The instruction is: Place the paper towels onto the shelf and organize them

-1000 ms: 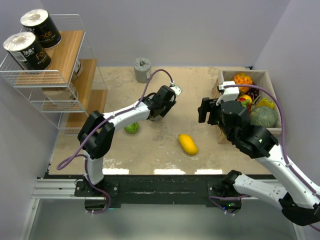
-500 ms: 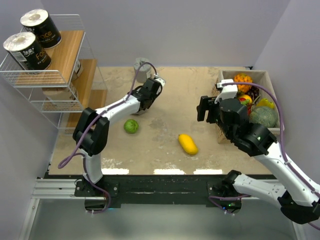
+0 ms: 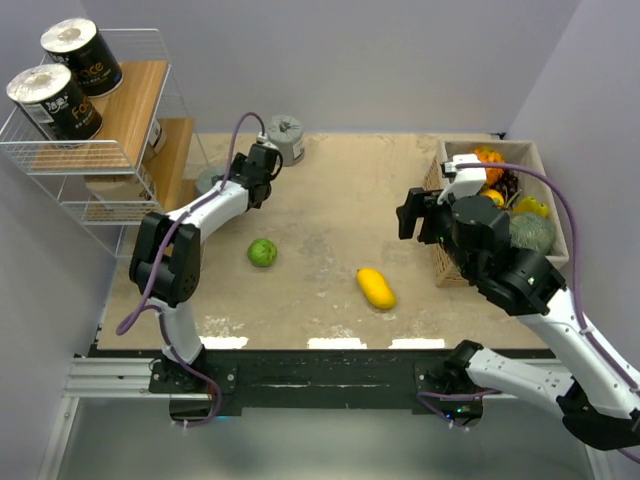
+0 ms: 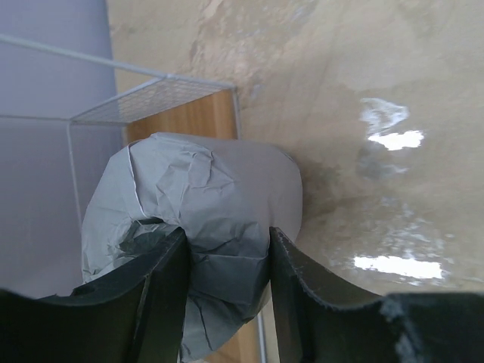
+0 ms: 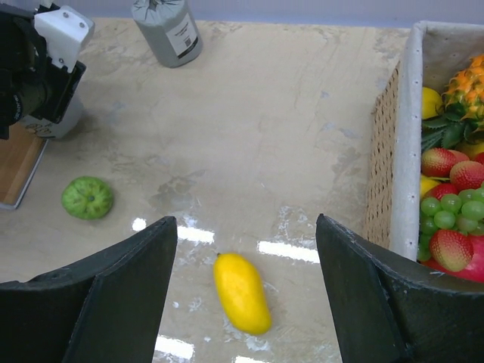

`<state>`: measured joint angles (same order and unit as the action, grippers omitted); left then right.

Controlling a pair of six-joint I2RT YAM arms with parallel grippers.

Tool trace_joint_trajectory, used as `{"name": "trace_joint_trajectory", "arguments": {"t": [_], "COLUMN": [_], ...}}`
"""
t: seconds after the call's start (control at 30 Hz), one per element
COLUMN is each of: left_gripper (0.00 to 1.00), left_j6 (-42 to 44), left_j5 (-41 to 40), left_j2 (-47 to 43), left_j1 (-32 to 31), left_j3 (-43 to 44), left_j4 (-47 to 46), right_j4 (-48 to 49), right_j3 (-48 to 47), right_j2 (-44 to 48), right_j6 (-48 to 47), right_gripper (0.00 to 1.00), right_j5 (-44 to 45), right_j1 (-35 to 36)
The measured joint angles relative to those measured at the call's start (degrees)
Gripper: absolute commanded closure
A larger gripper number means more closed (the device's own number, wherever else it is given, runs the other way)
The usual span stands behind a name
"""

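Next, I open my left gripper, bring its fingers closer together and push the grey roll deeper onto the board, because the roll sticks out past the lowest board's edge.
My left gripper is shut on a grey-wrapped paper towel roll, held at the foot of the white wire shelf, beside its lowest wooden board. In the left wrist view the fingers pinch the crumpled grey roll, with the shelf board just behind. Two black rolls stand on the top tier. Tan shapes under the upper tiers are mostly hidden. Another grey roll stands at the back of the table. My right gripper is open and empty.
A green fruit and a yellow mango lie on the table; both also show in the right wrist view, the green fruit and the mango. A tan box of fruit stands at the right.
My left gripper has moved left and back across the table, from the middle to the foot of the shelf. The right arm has shifted only slightly.
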<state>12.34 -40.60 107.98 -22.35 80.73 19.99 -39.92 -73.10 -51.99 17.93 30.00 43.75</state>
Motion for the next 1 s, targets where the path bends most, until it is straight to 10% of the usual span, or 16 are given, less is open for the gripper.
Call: {"name": "trace_joint_trajectory", "arguments": {"t": [1.0], "left_gripper": [0.38], "left_j6": [8.41], "left_j5": [-8.15], "left_j2": [2.45], "left_j1": [5.97], "left_j3": [-2.78], "left_j4": [-8.61], "right_j4": [-2.82], "right_j3": [-1.14], "right_j2": [4.04], "right_j6": [-0.02], "right_gripper": [0.22], "right_j5": [0.07], "right_j1": [0.00]}}
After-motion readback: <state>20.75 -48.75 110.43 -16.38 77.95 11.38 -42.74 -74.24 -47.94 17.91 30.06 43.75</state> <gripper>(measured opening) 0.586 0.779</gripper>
